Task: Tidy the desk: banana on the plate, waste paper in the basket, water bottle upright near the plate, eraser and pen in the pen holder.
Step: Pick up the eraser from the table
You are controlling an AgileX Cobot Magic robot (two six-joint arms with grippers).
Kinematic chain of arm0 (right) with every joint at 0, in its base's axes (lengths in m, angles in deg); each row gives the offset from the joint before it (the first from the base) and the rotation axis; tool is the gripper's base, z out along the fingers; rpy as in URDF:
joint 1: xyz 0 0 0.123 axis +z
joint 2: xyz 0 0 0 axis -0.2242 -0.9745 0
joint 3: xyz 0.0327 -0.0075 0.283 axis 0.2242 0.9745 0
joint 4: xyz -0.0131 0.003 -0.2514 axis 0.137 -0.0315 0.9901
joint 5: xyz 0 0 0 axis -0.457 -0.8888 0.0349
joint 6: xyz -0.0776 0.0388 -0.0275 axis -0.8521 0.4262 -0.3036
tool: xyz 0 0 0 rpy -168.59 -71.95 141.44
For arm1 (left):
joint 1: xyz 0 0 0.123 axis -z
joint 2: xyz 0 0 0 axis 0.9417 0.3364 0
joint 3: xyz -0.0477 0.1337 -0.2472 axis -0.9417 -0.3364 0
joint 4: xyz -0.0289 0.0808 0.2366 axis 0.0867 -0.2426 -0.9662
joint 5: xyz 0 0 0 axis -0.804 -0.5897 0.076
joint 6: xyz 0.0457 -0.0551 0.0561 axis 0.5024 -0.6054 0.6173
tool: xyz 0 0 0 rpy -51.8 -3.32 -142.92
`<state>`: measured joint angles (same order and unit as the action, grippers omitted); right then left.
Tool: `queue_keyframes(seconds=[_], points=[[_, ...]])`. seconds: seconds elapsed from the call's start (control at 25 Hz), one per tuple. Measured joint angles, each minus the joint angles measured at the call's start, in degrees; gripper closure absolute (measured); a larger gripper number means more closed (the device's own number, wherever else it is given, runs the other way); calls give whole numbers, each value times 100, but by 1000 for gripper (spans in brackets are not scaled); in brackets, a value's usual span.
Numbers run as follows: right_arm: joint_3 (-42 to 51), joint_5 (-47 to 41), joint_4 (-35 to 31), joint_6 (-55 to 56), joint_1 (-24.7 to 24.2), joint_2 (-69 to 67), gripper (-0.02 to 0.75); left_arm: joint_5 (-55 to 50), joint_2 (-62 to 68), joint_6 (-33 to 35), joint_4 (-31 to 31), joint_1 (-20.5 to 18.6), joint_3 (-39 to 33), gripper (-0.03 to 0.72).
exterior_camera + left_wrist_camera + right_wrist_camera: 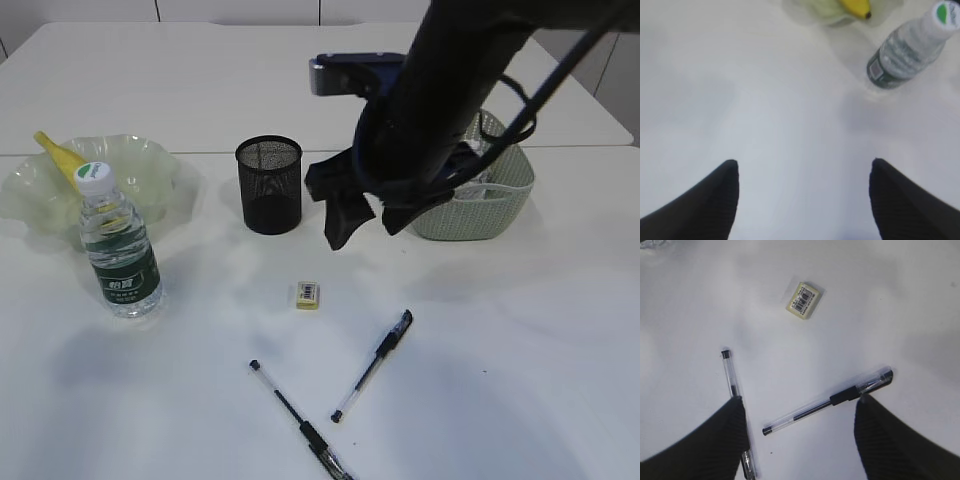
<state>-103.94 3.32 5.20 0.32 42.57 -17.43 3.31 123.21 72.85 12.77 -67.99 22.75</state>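
Note:
The eraser is still on the table and my right gripper is open and empty, and the pen holder's wide opening is clear of pens. Once I have picked the eraser up, it will fall to the pen holder's empty bottom and lie flat when I let go of it over the opening.
A yellow banana lies on the pale glass plate at the far left. In front of the plate a water bottle stands upright. The black mesh pen holder stands mid-table, with the small eraser flat on the table in front of it. Two pens lie nearer the front, one right of the other. My right gripper hangs open above them; its wrist view shows the eraser and both pens below. My left gripper is open over bare table, near the bottle and banana. A little white waste paper shows in the basket.
A grey-green woven basket stands at the right behind my right arm, which hides most of its inside. The white table runs far back, with a seam across it behind the plate and holder.

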Motion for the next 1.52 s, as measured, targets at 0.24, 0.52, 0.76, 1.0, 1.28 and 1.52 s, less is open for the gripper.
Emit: queue_keyframes(seconds=[0.24, 0.52, 0.76, 1.0, 1.28, 1.52], points=[[-871, -470, 65, 22, 100, -1089, 237, -698, 0, 259, 230, 0, -227, 148], [-2113, -806, 226, 378, 100, -2073, 237, -695, 0, 314, 507, 0, -323, 203], [-3024, -862, 354, 695, 226, -2779, 237, -500, 0, 323, 578, 0, -323, 207], [-3224, -882, 408, 1540, 386, -3091, 237, -237, 0, 323, 602, 0, -323, 208], [-3234, -882, 394, 2885, 386, -3100, 237, -56, 0, 336, 614, 0, -323, 210], [-3234, -882, 267, 3498, 386, -3181, 237, 90, 0, 340, 614, 0, -323, 211]])
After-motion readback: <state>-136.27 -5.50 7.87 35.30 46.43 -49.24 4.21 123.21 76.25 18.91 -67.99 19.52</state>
